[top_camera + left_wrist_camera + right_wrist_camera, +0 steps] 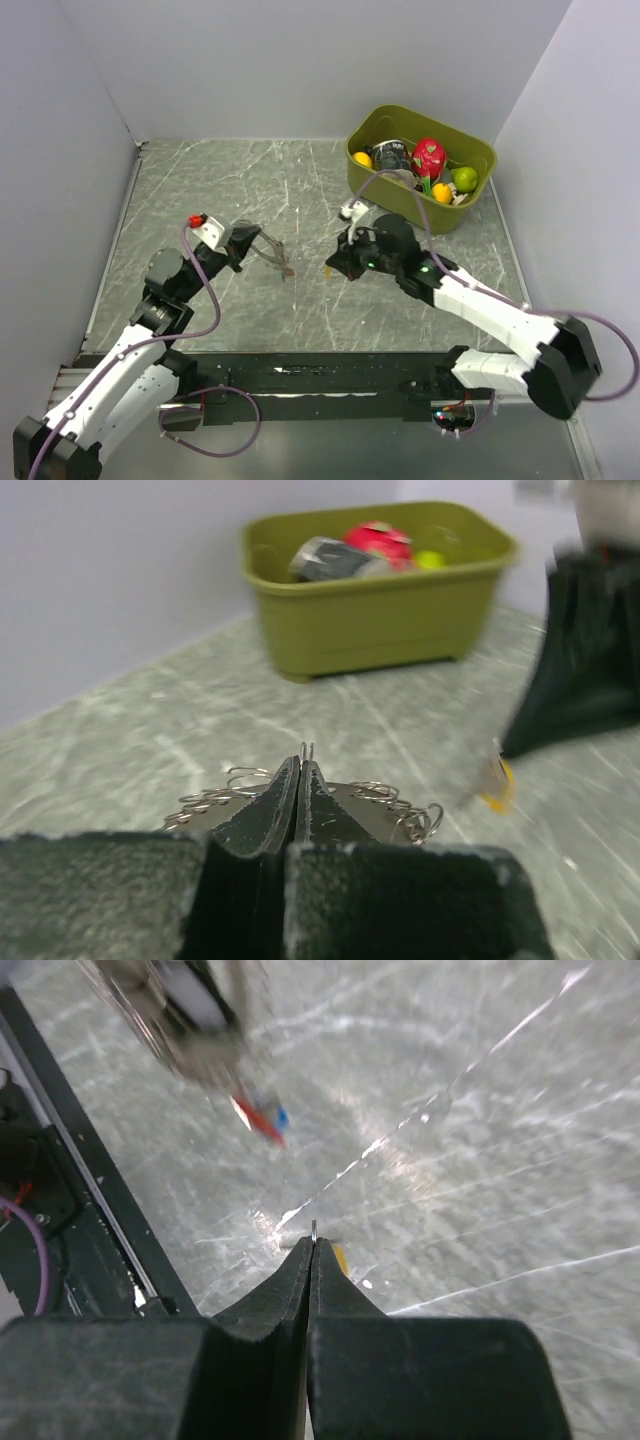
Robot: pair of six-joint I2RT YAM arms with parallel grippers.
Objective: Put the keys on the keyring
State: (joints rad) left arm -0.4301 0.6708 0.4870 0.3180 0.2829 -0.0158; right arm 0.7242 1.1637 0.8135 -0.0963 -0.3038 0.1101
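I should turn the ring's wire (307,749) with my left gripper to face the yellow-capped key (498,788) before I thread the key on, because the wire points toward the olive-green bin.
My left gripper (250,246) is shut on the keyring (272,255), held above the table; its red- and blue-capped keys (287,269) hang at its right end. In the left wrist view the ring's wire (304,751) sticks out between the shut jaws, with small loops (400,805) on both sides. My right gripper (336,264) is shut on the yellow-capped key (328,268), just right of the ring. In the right wrist view a thin metal edge (314,1228) and the yellow cap (340,1257) show at the shut jaws, with the red and blue caps (262,1120) ahead. The black-capped key is out of view.
An olive-green bin (468,195) with fruit and a can stands at the back right, and also shows in the left wrist view (380,620). Grey walls close in the marbled table (200,190) on three sides. A black rail (300,365) runs along the near edge.
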